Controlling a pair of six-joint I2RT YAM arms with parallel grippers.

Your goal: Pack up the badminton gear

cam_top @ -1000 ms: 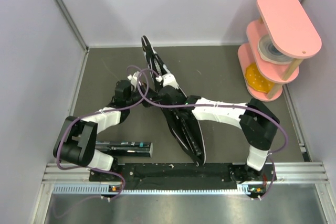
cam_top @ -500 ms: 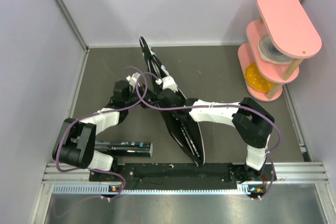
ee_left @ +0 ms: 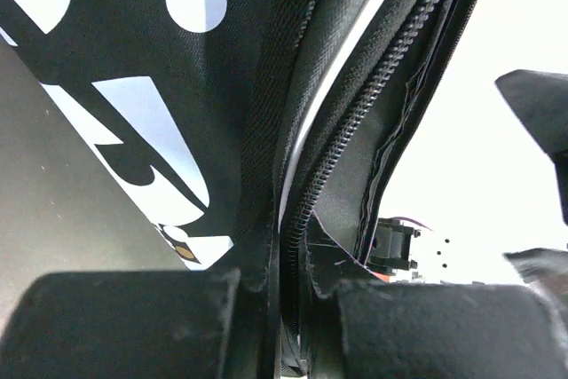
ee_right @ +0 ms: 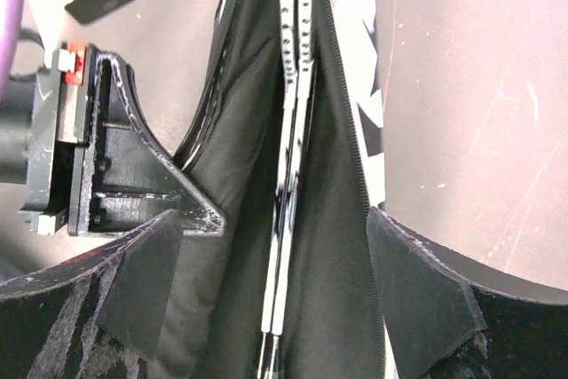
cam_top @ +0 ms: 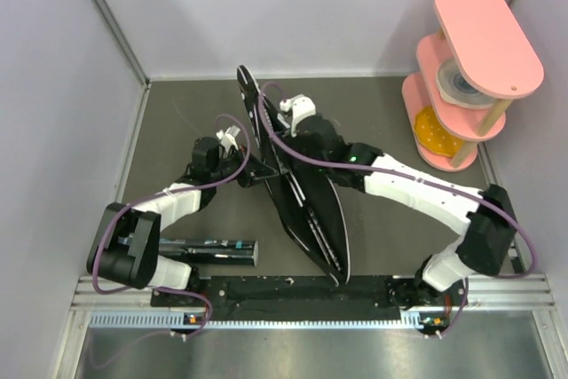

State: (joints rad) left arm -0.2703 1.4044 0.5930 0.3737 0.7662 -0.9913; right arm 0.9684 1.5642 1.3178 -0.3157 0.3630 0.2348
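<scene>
My left gripper should open and pinch both edges (ee_left: pixel 390 153) together before closing the zipper, because it is on one zipper edge and the bag's opening (cam_top: pixel 300 197) gapes.
The black racket bag (cam_top: pixel 306 206) with white lettering lies diagonally across the table. Its zipper (ee_left: pixel 373 104) is undone along the top. My left gripper (cam_top: pixel 255 171) is shut on the bag's zipper edge (ee_left: pixel 284 246), which sits between the pads (ee_left: pixel 133 326). My right gripper (cam_top: pixel 293 142) hovers open over the bag's mouth, its fingers (ee_right: pixel 399 281) apart on either side with nothing between them. Inside the bag (ee_right: pixel 342 290) lie two silver racket shafts (ee_right: pixel 286 219) side by side. The black shuttle tube (cam_top: pixel 209 250) rests near the left arm's base. No shuttlecocks show.
A pink tiered stand (cam_top: pixel 475 68) holding a tape roll and a yellow item stands at the back right corner. Grey walls close in the table on three sides. My left gripper's black finger (ee_right: pixel 133 175) shows close beside the bag's opening in the right wrist view.
My right gripper has opened from shut and risen up and toward the back right, its elbow swinging out to the right. The left gripper has kept its hold.
</scene>
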